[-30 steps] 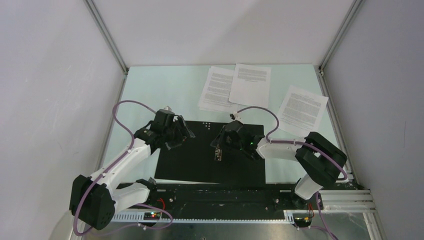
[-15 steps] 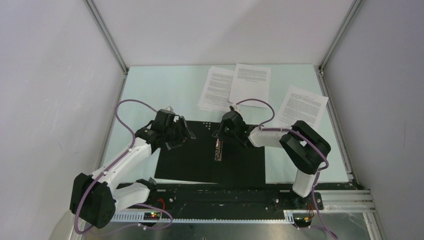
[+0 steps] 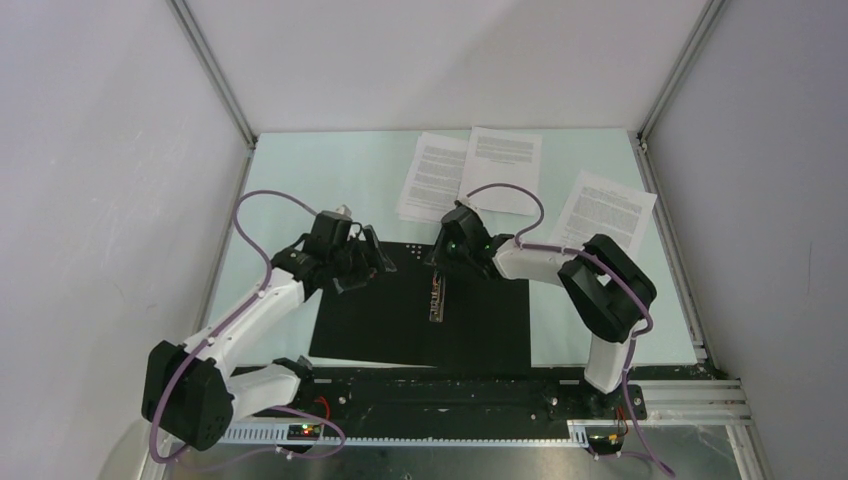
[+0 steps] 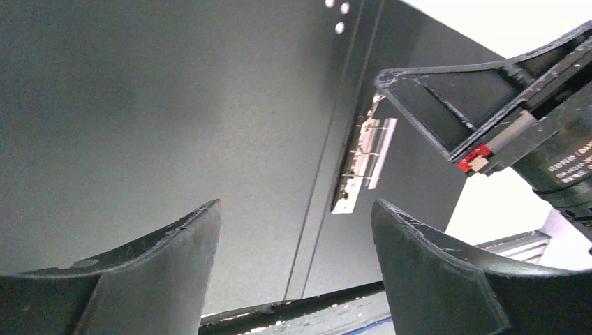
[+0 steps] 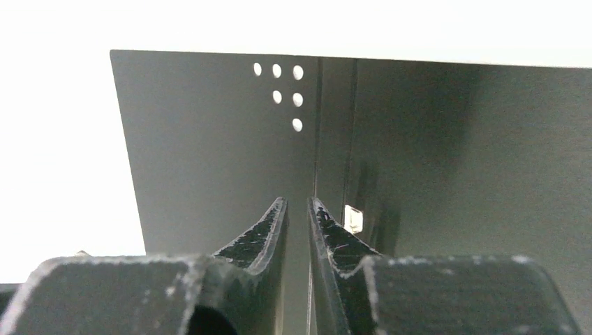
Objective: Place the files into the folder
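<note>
The folder is open and the top file's edge [image 3: 467, 165] overlaps the other file, so my left gripper should continue toward the top file's near corner [image 3: 463, 193] and close there.
The folder [image 3: 380, 320] lies open and flat, black inside up, with its metal clip [image 3: 437, 300] along the spine. Three papers lie on the table behind it: two overlapping sheets [image 3: 432, 178] [image 3: 501, 168] and one apart at the right [image 3: 606, 218]. My left gripper [image 3: 372, 262] hovers open over the folder's far left part [image 4: 139, 105], nothing between its fingers [image 4: 294, 206]. My right gripper [image 3: 436, 262] is above the spine near the far edge, nearly shut with a thin slit [image 5: 297, 201] and holding nothing. The clip [image 4: 366, 160] shows just past it.
A group of small punched holes [image 5: 279, 87] marks the folder's far edge beside the spine. White walls with metal frame posts [image 3: 215, 75] close in the table on three sides. A black rail [image 3: 450, 390] runs along the near edge by the arm bases.
My right gripper has drawn off the clip and moved toward the folder's far edge. The left gripper has edged slightly farther away and spread a little wider.
</note>
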You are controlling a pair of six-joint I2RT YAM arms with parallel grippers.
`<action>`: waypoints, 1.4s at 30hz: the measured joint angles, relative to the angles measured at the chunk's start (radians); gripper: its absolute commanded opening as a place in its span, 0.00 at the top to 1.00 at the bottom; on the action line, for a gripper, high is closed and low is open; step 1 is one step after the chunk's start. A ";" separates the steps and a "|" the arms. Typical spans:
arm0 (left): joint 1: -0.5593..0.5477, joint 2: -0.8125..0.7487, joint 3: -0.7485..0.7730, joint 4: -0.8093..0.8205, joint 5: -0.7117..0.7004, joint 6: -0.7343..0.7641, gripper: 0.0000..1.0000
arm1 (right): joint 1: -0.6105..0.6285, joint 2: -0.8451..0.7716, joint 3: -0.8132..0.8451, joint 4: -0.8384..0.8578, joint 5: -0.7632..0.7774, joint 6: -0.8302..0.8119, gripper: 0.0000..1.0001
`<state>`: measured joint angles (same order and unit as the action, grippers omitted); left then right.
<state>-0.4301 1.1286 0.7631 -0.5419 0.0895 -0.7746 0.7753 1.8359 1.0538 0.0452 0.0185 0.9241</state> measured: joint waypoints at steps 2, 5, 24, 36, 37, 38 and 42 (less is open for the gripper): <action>0.000 0.006 0.027 0.000 0.001 0.001 0.15 | -0.013 -0.011 0.014 -0.035 -0.003 -0.013 0.73; -0.002 0.032 0.080 0.001 0.001 0.006 0.13 | -0.037 -0.064 0.015 -0.108 -0.005 -0.030 0.51; -0.005 0.589 0.686 0.088 0.042 0.122 0.17 | -0.491 -0.299 0.020 -0.290 -0.034 -0.116 0.26; -0.005 1.134 1.177 0.154 0.192 0.083 0.27 | -0.629 -0.131 0.026 -0.188 -0.188 -0.107 0.28; -0.005 1.169 1.205 0.165 0.203 0.073 0.28 | -0.631 -0.131 0.030 -0.185 -0.196 -0.108 0.28; -0.006 1.210 1.237 0.170 0.212 0.058 0.29 | -0.634 -0.131 0.033 -0.182 -0.204 -0.109 0.28; -0.010 1.306 1.283 0.182 0.229 0.008 0.32 | -0.650 -0.128 0.045 -0.177 -0.220 -0.114 0.29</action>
<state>-0.4397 2.4348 2.0460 -0.3599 0.3187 -0.7666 0.1253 1.7077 1.0988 -0.1314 -0.2020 0.8101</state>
